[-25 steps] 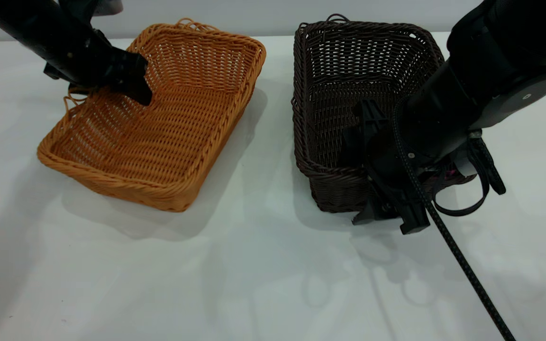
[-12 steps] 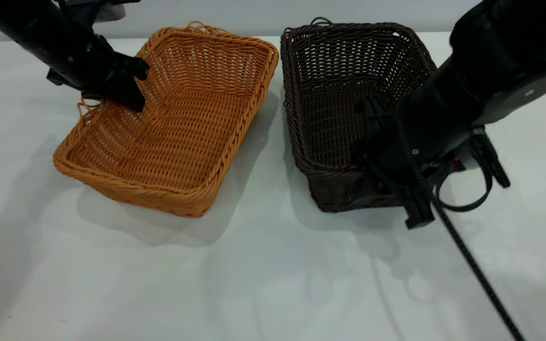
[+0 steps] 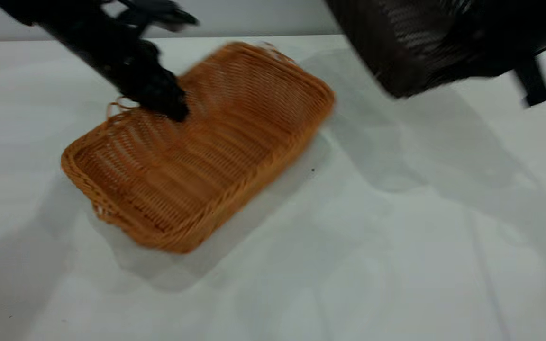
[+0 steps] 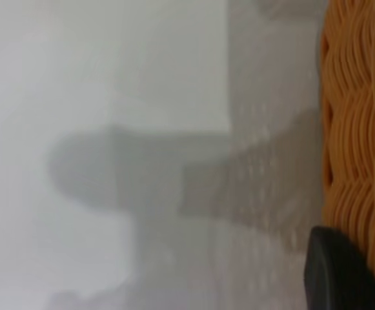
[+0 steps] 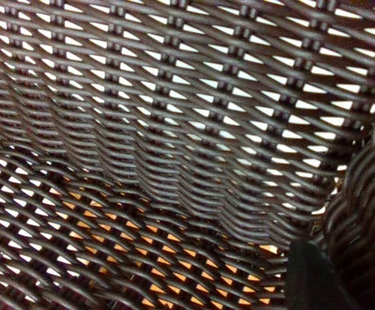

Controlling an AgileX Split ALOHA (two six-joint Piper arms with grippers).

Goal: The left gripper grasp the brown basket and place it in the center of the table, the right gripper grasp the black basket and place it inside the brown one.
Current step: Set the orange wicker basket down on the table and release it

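The brown basket (image 3: 214,159) sits at a slant short of the table's center (image 3: 291,165), so the robot's left gripper should turn it straight there before the robot's right gripper lowers the black basket into it.
The brown basket (image 3: 206,156) rests on the white table (image 3: 349,255), turned at an angle near the middle-left. My left gripper (image 3: 171,106) is shut on its far-left rim, beside a loop handle. In the left wrist view one dark finger (image 4: 342,271) lies against the orange weave (image 4: 358,129). The black basket (image 3: 396,42) is blurred and in the air at the top right, above and to the right of the brown one. My right gripper (image 3: 477,47) is shut on its wall. In the right wrist view its dark weave (image 5: 174,129) fills the frame, with one finger (image 5: 313,278) against it and orange showing through.
A black strap (image 3: 531,85) hangs from the right arm at the far right. The basket shadows fall on the table to the right of the brown basket. The wall edge runs along the back of the table.
The left gripper has dragged the brown basket right and toward the table's middle, turning it. The right gripper has lifted the black basket off the table, up and to the right.
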